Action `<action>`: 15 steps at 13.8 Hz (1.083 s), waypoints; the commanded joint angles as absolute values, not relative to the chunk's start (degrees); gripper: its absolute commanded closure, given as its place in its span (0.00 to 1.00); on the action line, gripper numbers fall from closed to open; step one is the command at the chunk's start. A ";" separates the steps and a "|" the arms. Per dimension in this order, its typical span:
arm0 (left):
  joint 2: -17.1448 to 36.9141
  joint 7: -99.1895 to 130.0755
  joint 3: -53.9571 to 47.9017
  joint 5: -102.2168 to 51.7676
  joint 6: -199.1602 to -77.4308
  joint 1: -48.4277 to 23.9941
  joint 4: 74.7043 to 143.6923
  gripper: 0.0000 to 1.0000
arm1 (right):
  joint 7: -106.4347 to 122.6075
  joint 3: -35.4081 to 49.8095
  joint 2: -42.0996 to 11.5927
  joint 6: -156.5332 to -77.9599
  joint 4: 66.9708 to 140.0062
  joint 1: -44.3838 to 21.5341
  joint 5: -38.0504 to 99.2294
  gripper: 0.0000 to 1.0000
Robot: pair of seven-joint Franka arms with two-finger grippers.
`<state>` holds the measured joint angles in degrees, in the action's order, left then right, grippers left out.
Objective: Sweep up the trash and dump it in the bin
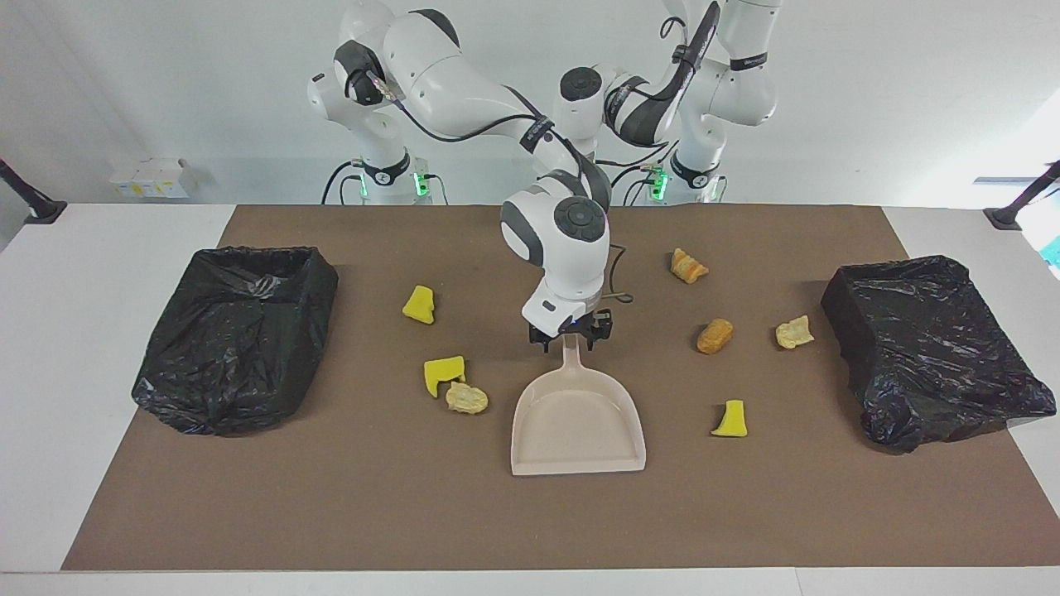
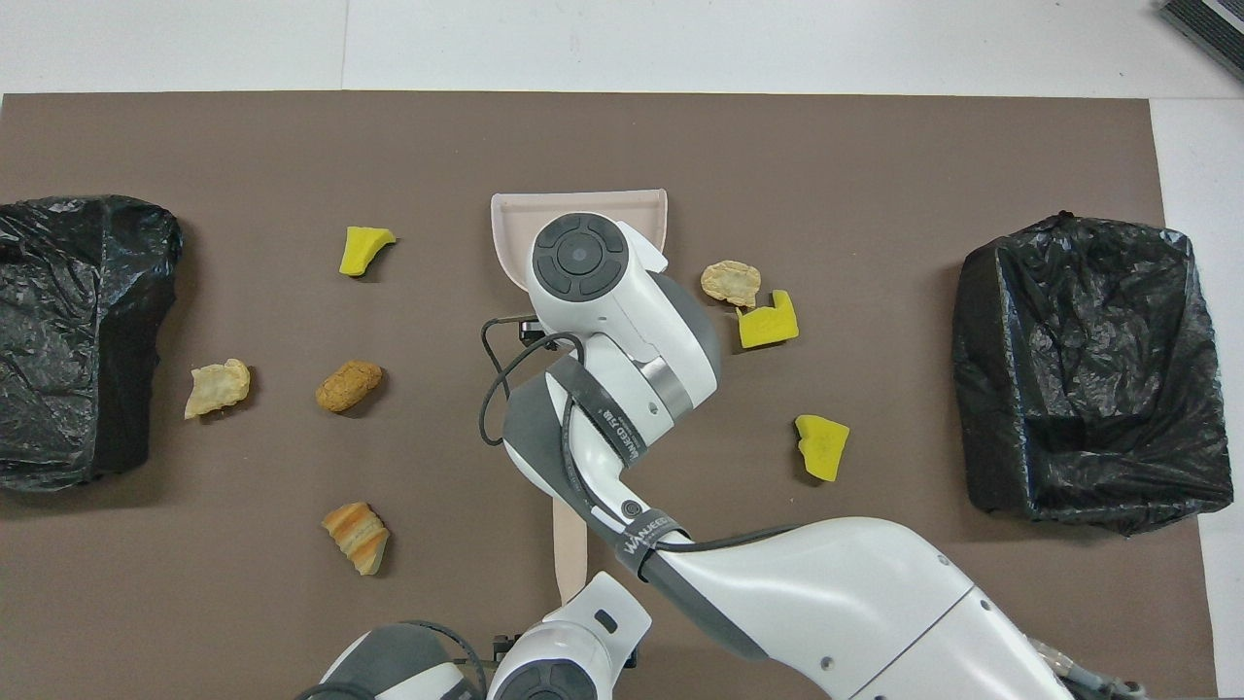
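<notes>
Next, my right gripper takes hold of the dustpan's handle [image 1: 571, 354] and turns the dustpan's opening [image 1: 578, 465] toward the lumps on my left gripper's side, because it points away from them now.
Several scraps of trash lie on the brown mat: yellow chunks [image 1: 419, 305] [image 1: 443, 374] [image 1: 730, 420] and bread-like lumps [image 1: 467, 399] [image 1: 688, 266] [image 1: 715, 335] [image 1: 794, 332]. The beige dustpan [image 1: 577, 422] lies flat mid-table, its handle pointing toward the robots. My right gripper [image 1: 570, 335] is at the tip of that handle. In the overhead view the right arm covers most of the pan [image 2: 583, 202]. A beige strip, the brush [image 2: 570, 544], lies nearer to the robots, and my left gripper [image 2: 575, 608] is at its near end. The right arm hides both in the facing view.
Two bins lined with black bags stand on the mat, one at the right arm's end [image 1: 236, 335] [image 2: 1088, 369] and one at the left arm's end [image 1: 927, 348] [image 2: 78, 331]. Bare white table borders the mat [image 1: 530, 530].
</notes>
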<state>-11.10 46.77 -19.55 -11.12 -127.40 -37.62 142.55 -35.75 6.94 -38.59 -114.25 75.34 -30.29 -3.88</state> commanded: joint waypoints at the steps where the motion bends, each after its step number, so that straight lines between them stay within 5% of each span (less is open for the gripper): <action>1: -10.90 47.46 -18.63 -12.83 -129.38 -39.64 143.96 0.00 | -37.53 7.38 -37.00 -114.17 76.91 -29.53 -4.40 0.38; 3: -10.90 47.46 -18.63 -12.83 -129.37 -39.64 143.96 0.00 | -36.74 7.38 -35.43 -113.03 77.08 -28.22 -3.61 0.53; 4: -10.90 47.46 -18.63 -12.92 -129.20 -39.64 143.96 0.00 | -35.96 7.38 -35.25 -112.68 77.17 -27.78 -2.73 0.73; 5: -10.99 47.46 -18.63 -12.83 -129.11 -39.64 144.14 0.12 | -34.47 7.38 -34.98 -112.94 77.78 -28.03 -2.46 0.86; 7: -10.99 47.46 -18.63 -12.83 -128.76 -39.64 144.14 0.52 | -34.19 7.38 -34.72 -113.03 78.13 -28.21 -2.46 0.82; 10: -11.07 47.81 -18.63 -12.83 -127.45 -39.64 144.05 0.91 | -34.19 7.38 -34.63 -113.55 78.40 -28.47 -2.55 0.57; 12: -11.34 47.90 -18.63 -12.83 -126.13 -39.55 143.88 1.00 | -34.10 7.38 -34.54 -113.73 79.01 -28.48 -2.55 0.41; 15: -12.21 52.09 -18.28 -12.92 -121.05 -38.85 142.56 1.00 | -33.58 7.38 -32.35 -116.26 83.56 -28.48 -2.64 0.38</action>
